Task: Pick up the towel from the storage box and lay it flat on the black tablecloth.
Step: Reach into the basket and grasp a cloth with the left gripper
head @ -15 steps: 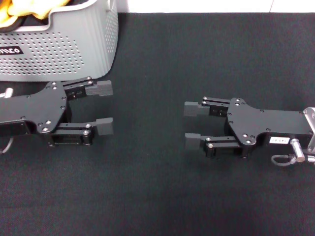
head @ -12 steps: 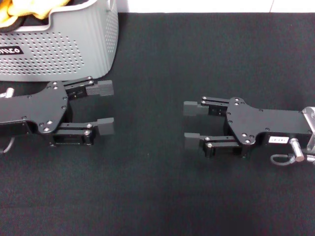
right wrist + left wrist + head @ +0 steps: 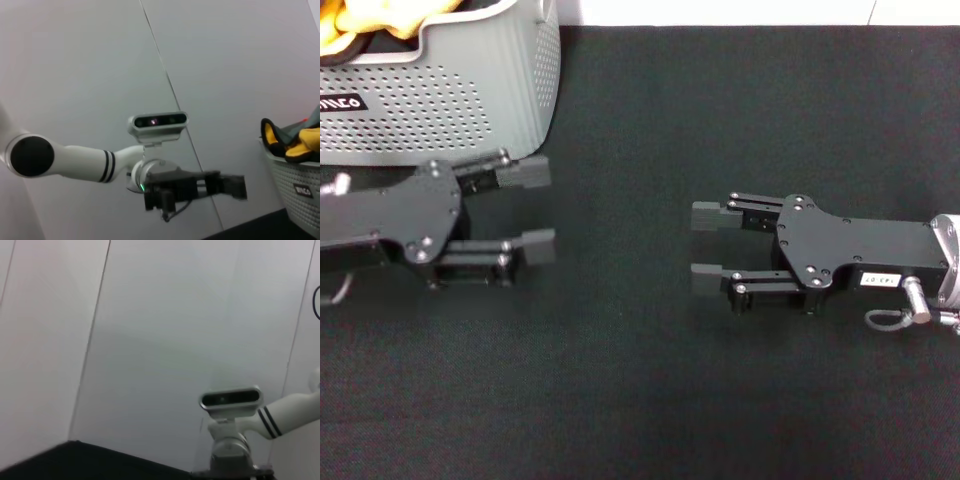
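I should now move my left gripper, fingers open, above the storage box until it closes on the towel (image 3: 392, 14), because the towel sticks up (image 3: 309, 138) over the box's rim.
The yellow-orange towel (image 3: 375, 18) lies bunched inside the light grey storage box (image 3: 450, 100) at the far left of the black tablecloth (image 3: 640, 400). My left gripper (image 3: 530, 208) is open and empty, hovering just in front of the box's near wall. My right gripper (image 3: 706, 248) is open and empty over the middle right of the cloth, pointing at the left one. The right wrist view shows the left gripper (image 3: 235, 186), the box (image 3: 295, 187) and the towel (image 3: 295, 142) sticking up over its rim. The left wrist view shows only a strip of the cloth (image 3: 100, 465).
A white strip (image 3: 740, 10) runs along the tablecloth's far edge. The left wrist view shows the right arm's wrist camera (image 3: 231, 399) before a pale wall. Bare black cloth stretches between and in front of the grippers.
Both grippers have shifted slightly toward the far side in the head view. Both stay open and empty. The box and towel have not moved.
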